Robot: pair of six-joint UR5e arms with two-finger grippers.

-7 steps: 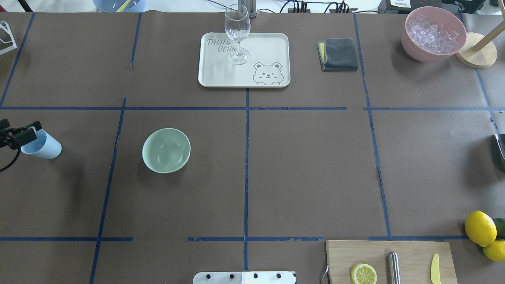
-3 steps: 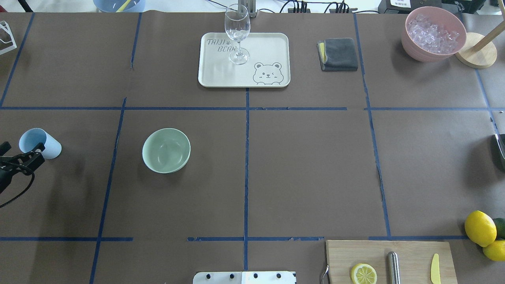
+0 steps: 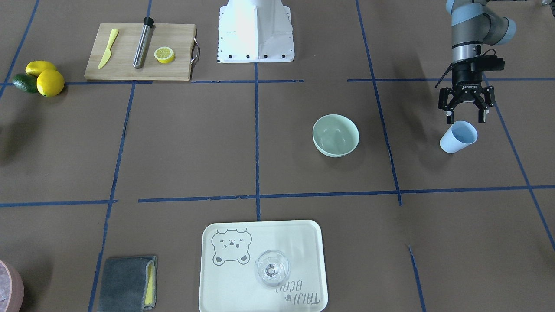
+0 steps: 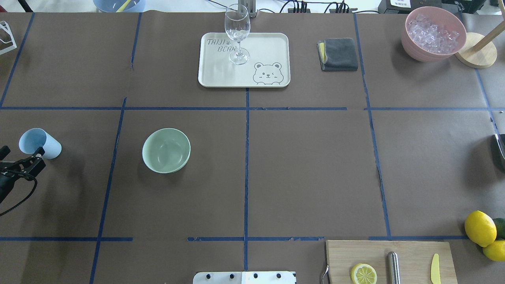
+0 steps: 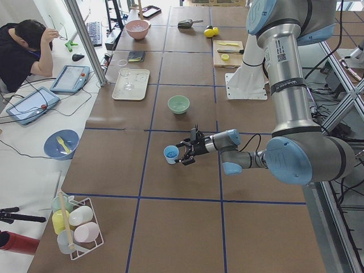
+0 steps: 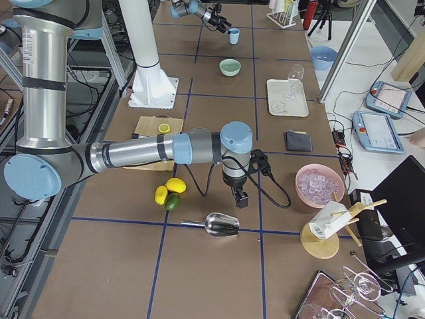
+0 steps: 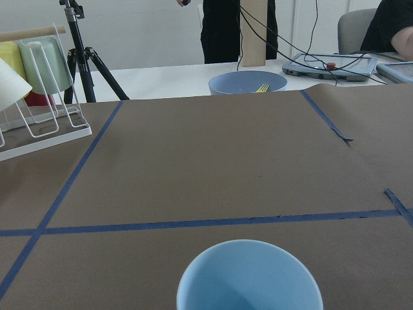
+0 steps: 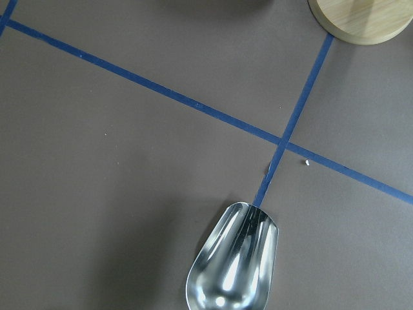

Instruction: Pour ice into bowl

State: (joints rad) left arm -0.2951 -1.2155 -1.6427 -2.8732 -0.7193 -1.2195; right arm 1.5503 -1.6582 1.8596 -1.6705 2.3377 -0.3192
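Note:
I see that the bowl is empty and the pale blue cup's deep bottom (image 3: 458, 137) is hidden (image 3: 466, 132), so loose ice cubes should fall out when I pour the cup.
The pale mint green bowl (image 4: 166, 150) (image 3: 335, 134) stands on the left half of the table, its inside smooth and bare. No loose ice is in view. A pale blue cup (image 4: 39, 142) (image 3: 458, 136) stands by the left edge, and the left wrist view shows its mouth (image 7: 250, 278) from just behind. My left gripper (image 3: 466, 118) (image 4: 22, 151) hovers open just robot-side of the cup, holding nothing. My right gripper (image 6: 240, 197) shows only in the exterior right view, above a metal scoop (image 8: 233, 261); it is open and holds nothing.
A cream tray (image 4: 268, 43) with a wine glass (image 4: 237, 33) sits at the far middle, beside a grey cloth (image 4: 338, 54). A pink container (image 4: 433, 33) of ice cubes stands far right. A cutting board (image 4: 410, 256) and lemons (image 4: 480, 228) lie near right.
A second ago my left gripper was at the cup's rim. It has moved lower, leaving the cup standing in place. The bowl has not moved.

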